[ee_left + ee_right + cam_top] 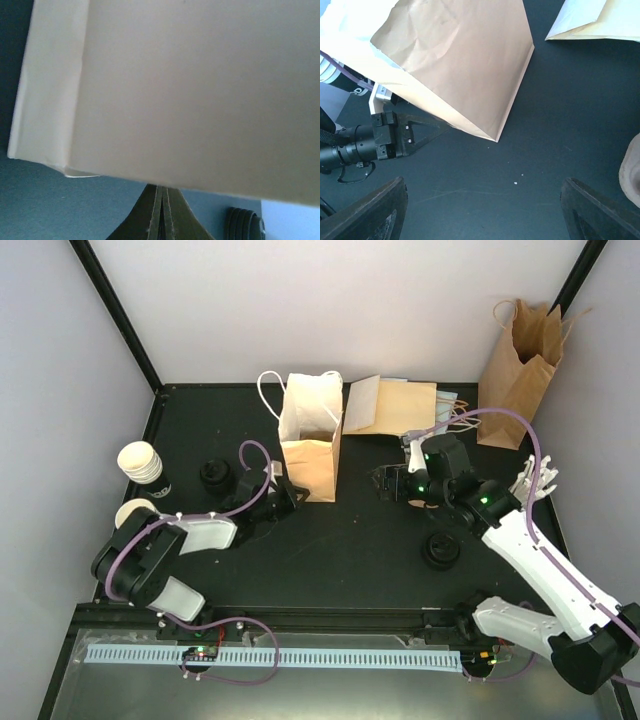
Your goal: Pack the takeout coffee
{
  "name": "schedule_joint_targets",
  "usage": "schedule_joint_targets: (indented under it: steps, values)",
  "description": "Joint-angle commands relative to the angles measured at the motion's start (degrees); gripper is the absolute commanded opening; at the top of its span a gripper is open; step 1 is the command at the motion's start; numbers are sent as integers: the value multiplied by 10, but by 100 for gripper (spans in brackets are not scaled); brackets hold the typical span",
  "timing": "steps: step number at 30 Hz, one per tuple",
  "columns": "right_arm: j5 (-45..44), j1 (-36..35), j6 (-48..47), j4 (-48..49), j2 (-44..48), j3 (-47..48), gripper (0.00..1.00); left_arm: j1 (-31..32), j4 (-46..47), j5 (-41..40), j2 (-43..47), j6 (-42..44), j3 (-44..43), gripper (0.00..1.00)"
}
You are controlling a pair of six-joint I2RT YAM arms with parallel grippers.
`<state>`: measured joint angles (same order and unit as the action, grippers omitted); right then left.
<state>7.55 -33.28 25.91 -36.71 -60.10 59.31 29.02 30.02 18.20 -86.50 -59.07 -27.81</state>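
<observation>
I should keep my left gripper moving toward the stack of paper cups (pixel 141 462) and open it on the way, because the open kraft bag (pixel 313 448) is standing upright on its base.
A stack of cream-white paper cups (pixel 141 462) stands at the table's left edge, with another cup (pixel 134 512) just in front of it; none of them has a lid on. Loose black lids lie at the left (pixel 214 475) and at the right (pixel 440 550). An open kraft bag (pixel 311 445) stands upright in the middle. My left gripper (pixel 289 493) is shut, its tips against the bag's lower left side (pixel 200 100) and hidden by it. My right gripper (pixel 392 483) is open and empty over bare table right of the bag (pixel 465 60). A cream rim (pixel 631 170) shows at the right edge of the right wrist view.
Flat folded bags (pixel 400 405) lie behind the open bag. Another upright kraft bag (pixel 520 360) stands at the back right corner. White walls and a black frame (pixel 120 315) close in the table. A black lid (pixel 245 225) lies beside my left fingers (pixel 157 210).
</observation>
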Motion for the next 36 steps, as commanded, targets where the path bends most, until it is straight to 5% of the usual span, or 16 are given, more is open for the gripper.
schedule_joint_targets:
  steps: [1,8,15,23,30,36]
  values:
    - [-21,4,-5,-10,21,1,86,3,-76,-51,55,48,-16,2]
    - [-25,5,-9,-18,28,-1,87,-45,-373,-108,240,164,-53,2]
    - [-19,5,-16,-22,40,-9,89,-185,-635,-127,361,315,-155,2]
    - [0,6,-20,-28,50,-20,90,-389,-810,-78,264,458,-344,20]
    - [32,6,-28,-40,54,-12,90,-431,-823,-159,150,466,-464,68]
    - [44,6,-34,-46,67,-24,90,-439,-848,-221,59,510,-544,70]
